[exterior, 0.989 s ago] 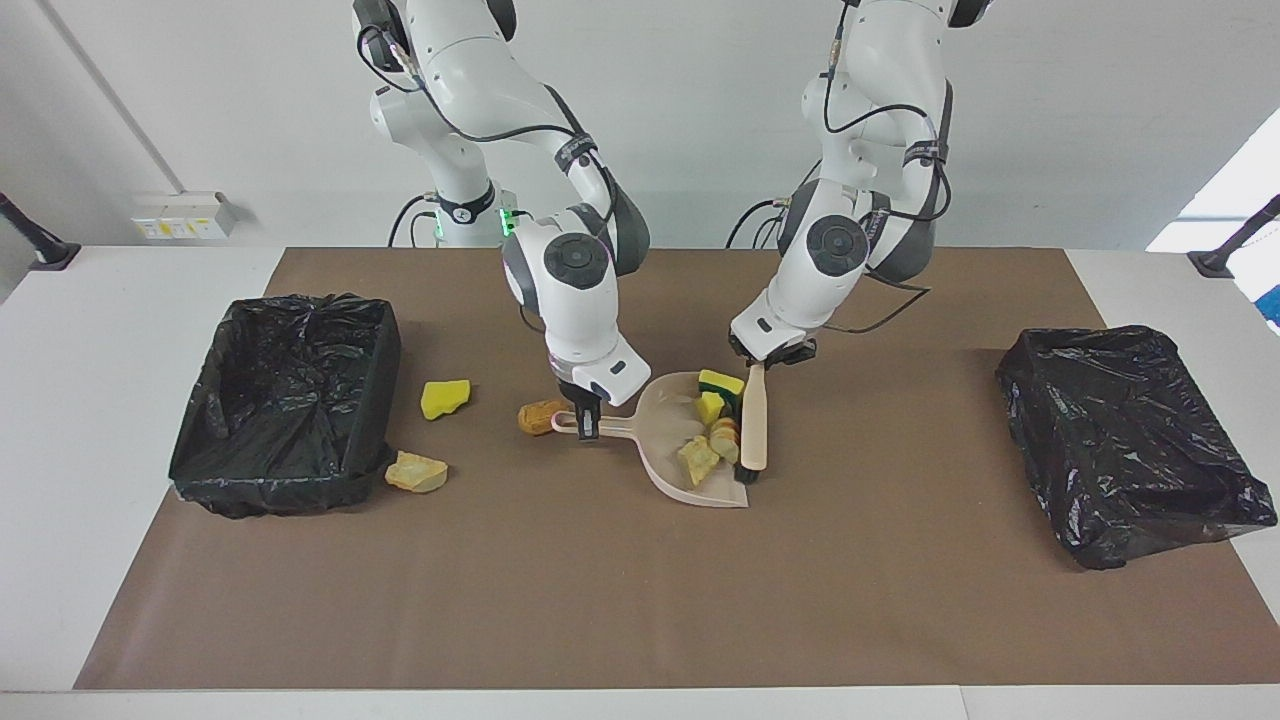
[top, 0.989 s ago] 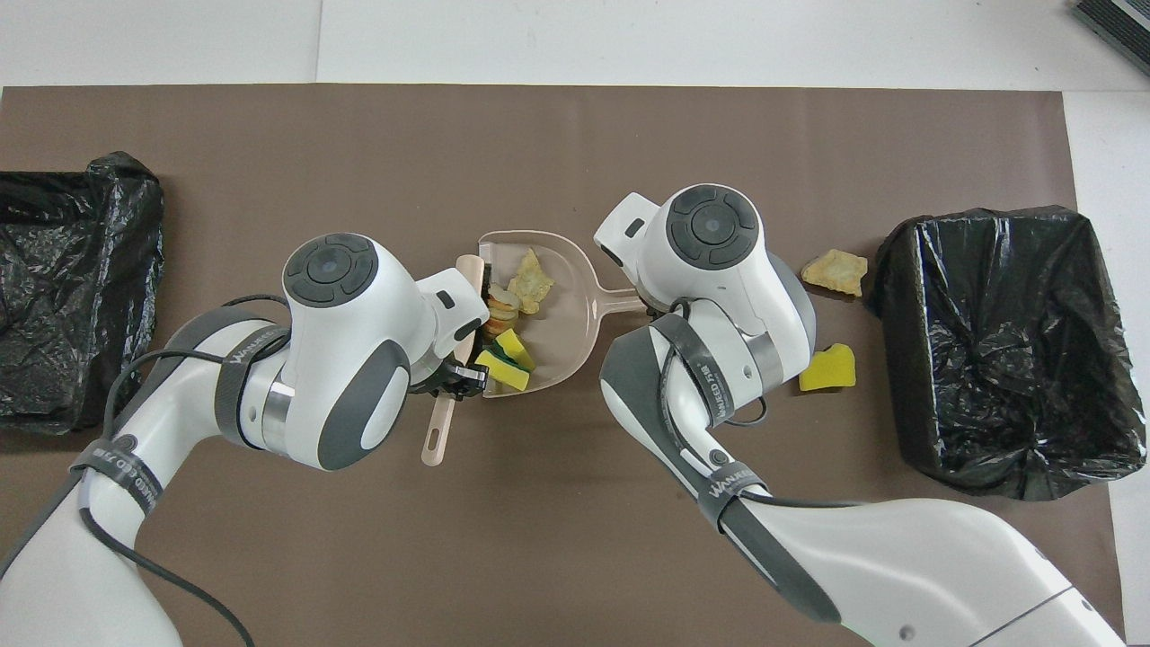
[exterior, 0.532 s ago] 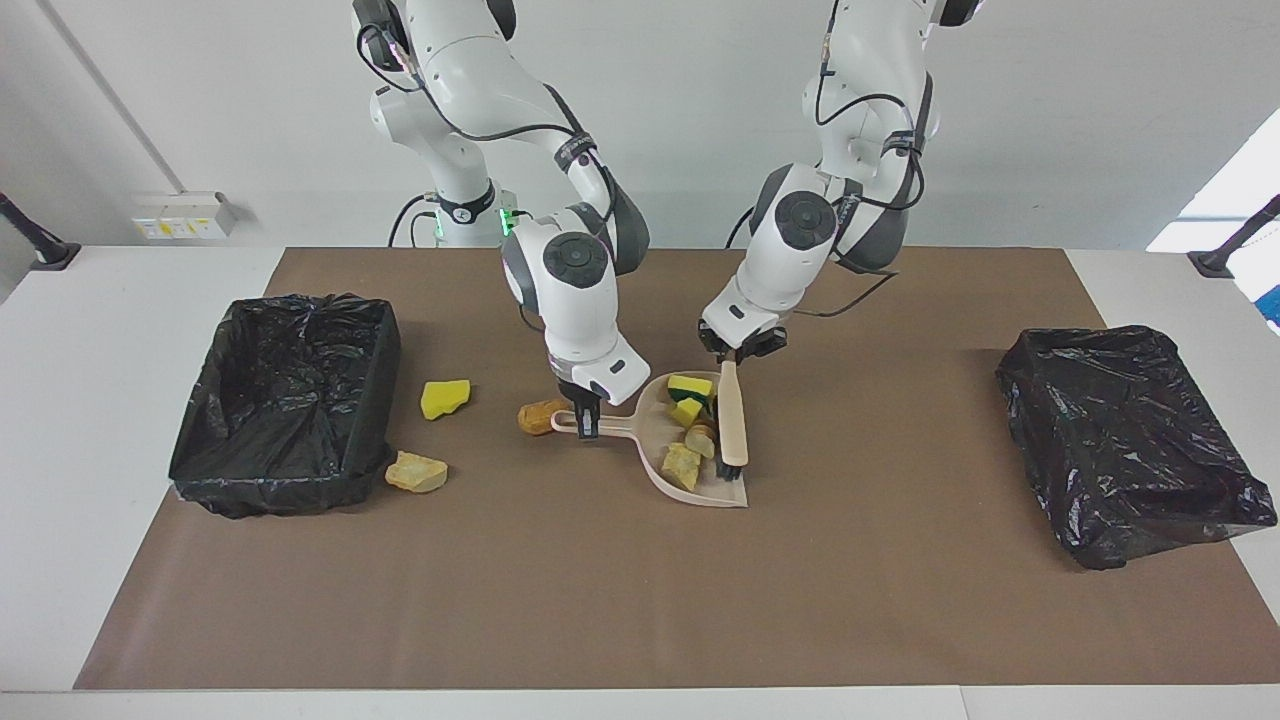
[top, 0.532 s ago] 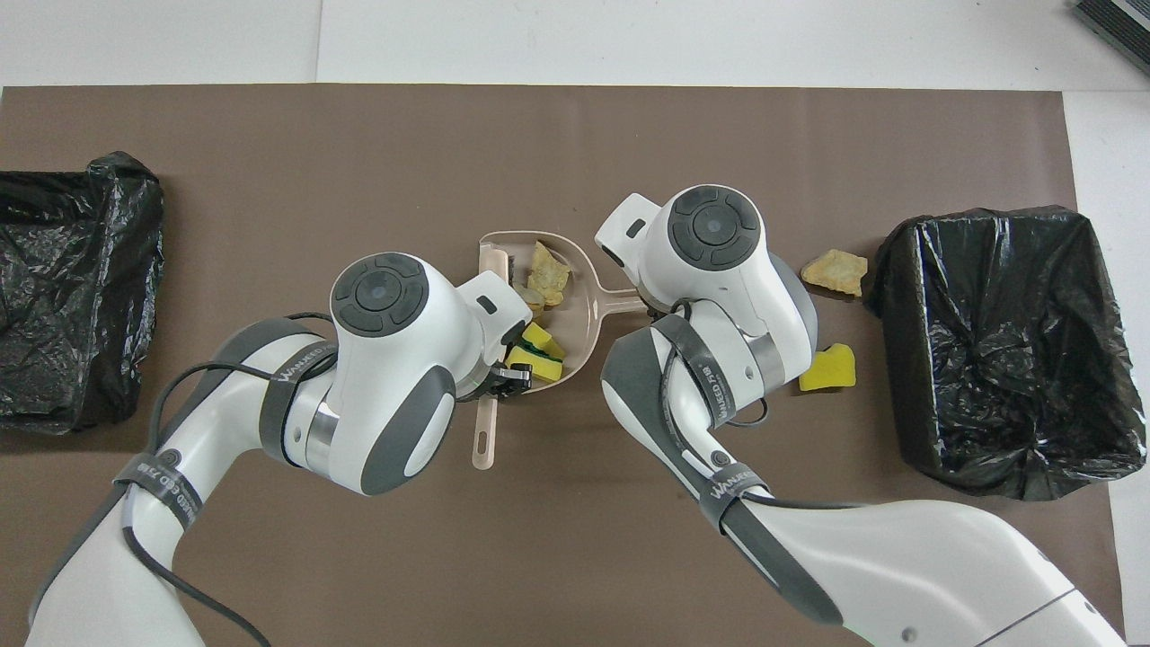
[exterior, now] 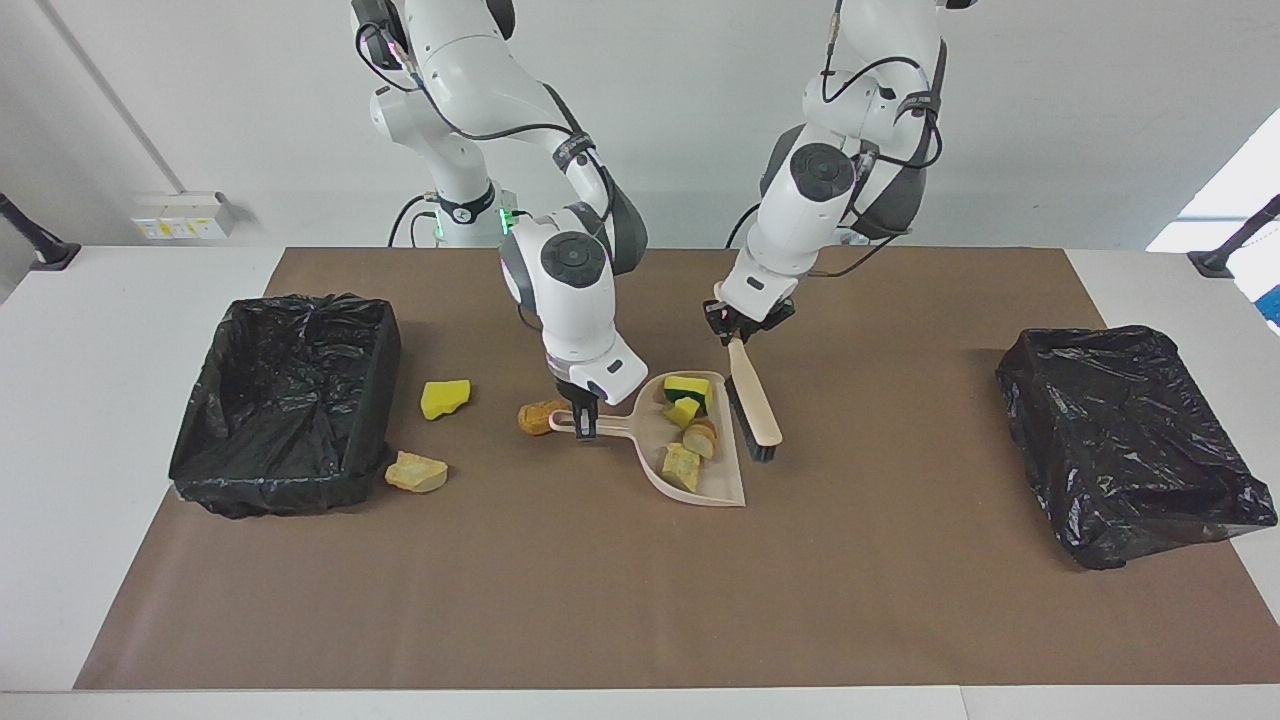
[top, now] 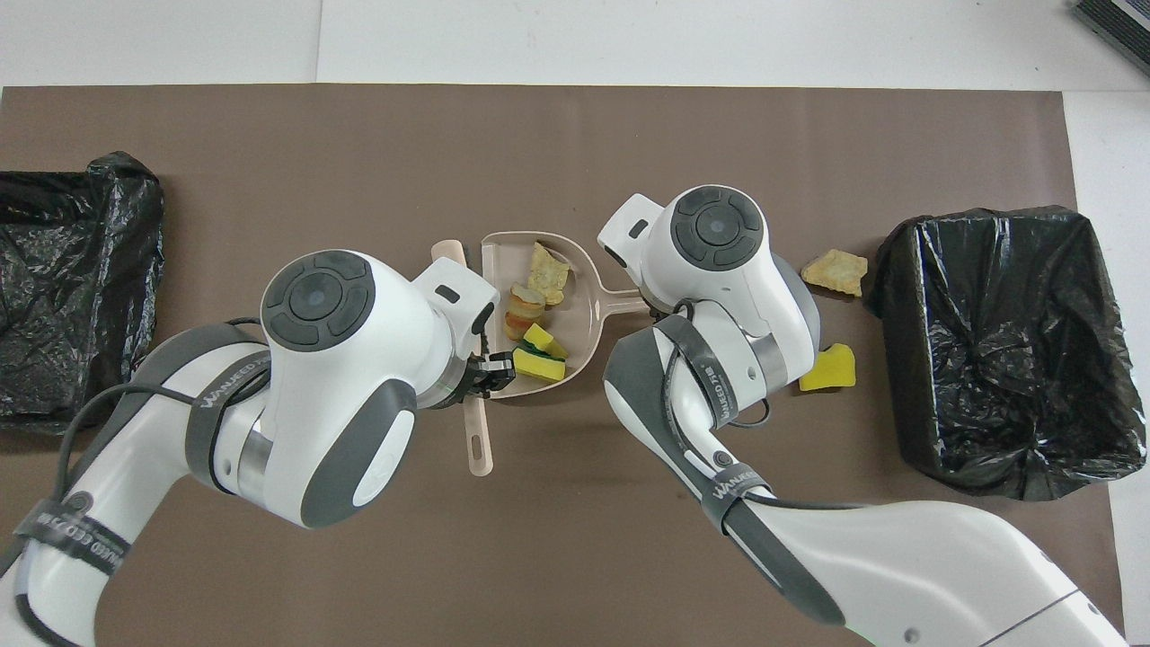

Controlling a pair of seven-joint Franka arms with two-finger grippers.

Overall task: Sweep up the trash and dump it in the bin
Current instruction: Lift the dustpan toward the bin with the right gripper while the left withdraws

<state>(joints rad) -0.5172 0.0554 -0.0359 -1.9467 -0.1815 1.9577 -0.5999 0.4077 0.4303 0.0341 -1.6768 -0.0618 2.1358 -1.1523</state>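
The trash is inside the dustpan's open edge (top: 535, 323), so my left gripper should go on pulling the brush back to clear mat (top: 517, 550) between both arms and let go of it there.
A beige dustpan (exterior: 720, 478) (top: 584, 301) lies mid-mat, and my right gripper (exterior: 587, 420) is shut on its handle. Several pieces of trash lie in it: a green-backed yellow sponge (exterior: 688, 385) (top: 539, 367), a yellow chunk (exterior: 683, 411) and tan chunks (exterior: 682, 466) (top: 546, 270). My left gripper (exterior: 742, 330) (top: 476, 373) is shut on the brush (exterior: 755, 402) (top: 478, 440), which hangs tilted beside the pan's open edge. An orange-brown lump (exterior: 540, 416) lies by the pan handle. A yellow sponge (exterior: 445, 397) (top: 828, 370) and a tan chunk (exterior: 415, 472) (top: 835, 271) lie beside the bin (exterior: 285, 400) (top: 997, 350).
A second black-lined bin (exterior: 1130, 440) (top: 72, 288) sits toward the left arm's end of the table. The brown mat (exterior: 600, 600) covers the table's middle, with white tabletop around it.
My left gripper has risen and drawn the brush out of the dustpan toward the left arm's end. The trash it pushed stays in the pan. The right gripper and pan barely moved.
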